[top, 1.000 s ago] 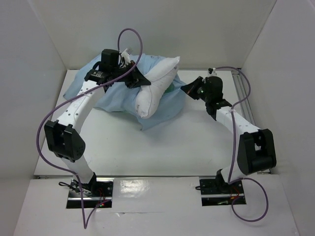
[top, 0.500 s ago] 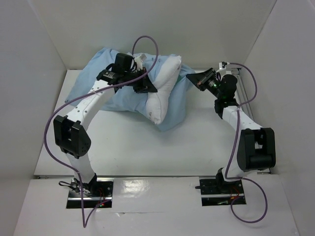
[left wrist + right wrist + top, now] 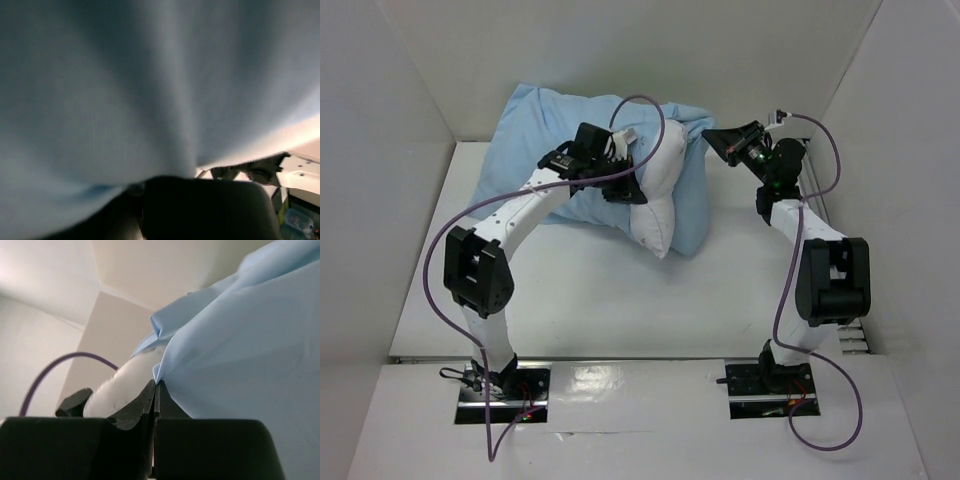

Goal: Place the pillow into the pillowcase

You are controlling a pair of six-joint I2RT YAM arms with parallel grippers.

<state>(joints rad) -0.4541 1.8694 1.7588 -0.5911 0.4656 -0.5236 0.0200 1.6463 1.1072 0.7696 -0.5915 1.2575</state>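
The pillowcase's edge (image 3: 704, 122) is in my right gripper next to the pillow's uncovered back end, so next my left gripper pinches the pillow's back end (image 3: 672, 136) before my right gripper opens.
The white pillow (image 3: 660, 195) sticks out, tilted, from the light blue pillowcase (image 3: 545, 120), which is bunched against the back wall. My left gripper (image 3: 625, 188) sits where the case's mouth meets the pillow and is shut on the pillowcase; in the left wrist view blue-grey pillowcase cloth (image 3: 125, 85) fills the frame and hides the fingertips. My right gripper (image 3: 713, 135) is raised at the back right, shut on the pillowcase's edge. The right wrist view shows the right gripper (image 3: 155, 385) pinching a corner of the pillowcase (image 3: 240, 340), with the pillow (image 3: 125, 385) just left of it.
White walls close in the table on the left, back and right. A metal rail (image 3: 812, 190) runs along the right edge. Purple cables (image 3: 640, 105) loop above the left arm and beside the right arm (image 3: 790, 290).
The left gripper has moved lower and to the right, and the right gripper back, carrying the pillowcase and pillow with them. The right gripper rose toward the back wall. The case now spreads higher against the back.
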